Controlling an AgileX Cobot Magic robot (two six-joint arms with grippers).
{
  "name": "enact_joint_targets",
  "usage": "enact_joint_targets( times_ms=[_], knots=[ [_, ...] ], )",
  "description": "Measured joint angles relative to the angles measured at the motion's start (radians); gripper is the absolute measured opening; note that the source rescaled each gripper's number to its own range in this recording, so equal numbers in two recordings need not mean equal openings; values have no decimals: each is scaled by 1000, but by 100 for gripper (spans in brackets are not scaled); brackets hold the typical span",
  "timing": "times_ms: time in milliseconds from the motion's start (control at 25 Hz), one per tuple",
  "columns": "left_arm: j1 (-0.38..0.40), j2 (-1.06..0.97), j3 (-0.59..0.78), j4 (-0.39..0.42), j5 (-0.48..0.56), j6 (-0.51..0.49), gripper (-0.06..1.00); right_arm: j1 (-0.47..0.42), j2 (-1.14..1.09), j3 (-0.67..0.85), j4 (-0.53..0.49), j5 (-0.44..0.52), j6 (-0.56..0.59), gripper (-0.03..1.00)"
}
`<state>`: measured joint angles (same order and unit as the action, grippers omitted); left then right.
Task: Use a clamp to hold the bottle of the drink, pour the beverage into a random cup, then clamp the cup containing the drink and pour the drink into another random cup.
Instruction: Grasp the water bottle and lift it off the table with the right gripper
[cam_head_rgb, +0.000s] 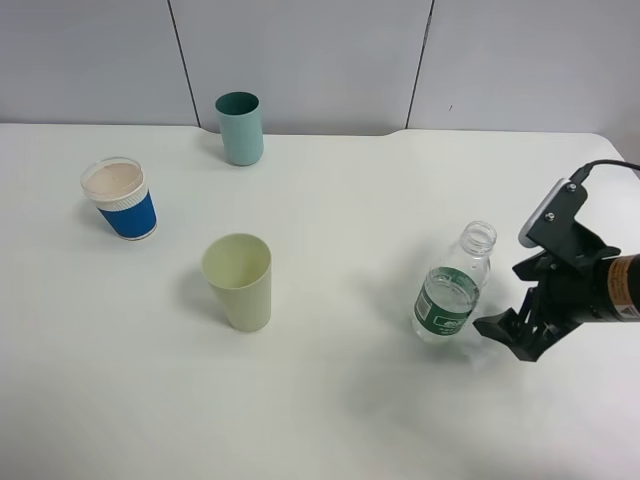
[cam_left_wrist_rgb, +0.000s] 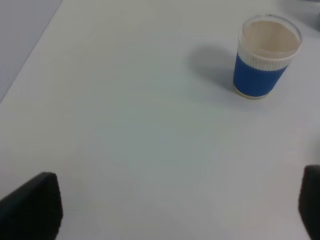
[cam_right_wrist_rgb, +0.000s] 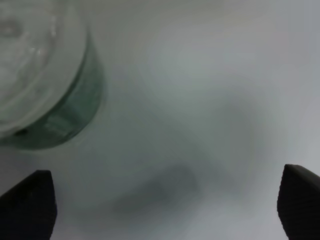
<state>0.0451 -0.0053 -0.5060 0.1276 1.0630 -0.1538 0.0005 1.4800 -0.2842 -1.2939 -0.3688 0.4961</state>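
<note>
The bottle (cam_head_rgb: 461, 268) stands outside the open fingers of my right gripper, so I should turn and move that gripper until its fingers are on both sides of the bottle's green label (cam_head_rgb: 446, 301) before I close it.
The clear capless bottle (cam_head_rgb: 455, 285) with a dark green label stands upright on the white table at the right. Any liquid in it is hard to make out. My right gripper (cam_head_rgb: 512, 338) is low, just right of the bottle, with its jaws wide apart and nothing between them. In the right wrist view the bottle (cam_right_wrist_rgb: 42, 75) is blurred and close, off to one side of the open gripper (cam_right_wrist_rgb: 165, 205). The pale yellow-green cup (cam_head_rgb: 240, 280) stands mid-table. The blue paper cup (cam_head_rgb: 120, 198) stands at the left, and also shows in the left wrist view (cam_left_wrist_rgb: 262, 57). My left gripper (cam_left_wrist_rgb: 170, 210) is open and empty.
A darker teal cup (cam_head_rgb: 240, 127) stands at the back of the table (cam_head_rgb: 340, 200) near the grey wall. The left arm is outside the exterior high view. The table's right edge lies close behind the right arm.
</note>
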Motion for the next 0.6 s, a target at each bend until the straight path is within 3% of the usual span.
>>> enact_joint_targets(
  times_ms=[200,600],
  knots=[
    [0,0,0,0,0,0,87,0,0,1,-4,-68,-3,73],
    [0,0,0,0,0,0,87,0,0,1,-130,-184,-7,73]
  ],
)
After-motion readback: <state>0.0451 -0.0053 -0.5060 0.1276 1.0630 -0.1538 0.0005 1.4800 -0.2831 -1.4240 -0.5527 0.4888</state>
